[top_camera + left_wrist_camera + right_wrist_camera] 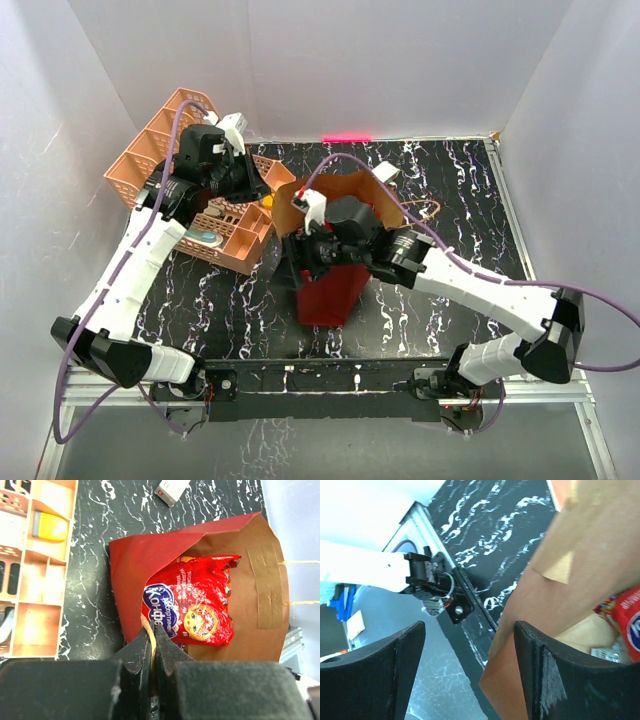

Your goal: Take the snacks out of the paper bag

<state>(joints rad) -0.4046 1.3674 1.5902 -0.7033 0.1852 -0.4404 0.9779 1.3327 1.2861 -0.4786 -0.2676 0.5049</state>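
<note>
My right gripper has the paper bag's brown side (502, 672) between its open fingers, so I should lift clear of that side and reach inside the bag for the red candy packet (195, 600).
The paper bag (330, 290) stands mid-table, dark red outside, brown inside, its mouth open. In the left wrist view the bag (131, 565) holds a shiny red candy packet (197, 605) with a blue logo. My left gripper (152, 639) is shut on the bag's thin cord handle (146, 628); from above the left gripper (258, 188) is at the bag's left rim. My right gripper (308, 250) is open at the bag's mouth. In the right wrist view the right gripper (469, 630) has the bag's brown wall (560, 590) between its jaws, with the red packet (627, 622) beyond. Part of another wrapper, greyish, shows beside it.
A peach lattice tray (150, 150) with small items stands at the back left, under the left arm; it also shows in the left wrist view (45, 610). A small white box (388, 172) lies behind the bag. The second cord handle (425, 210) hangs on the bag's right.
</note>
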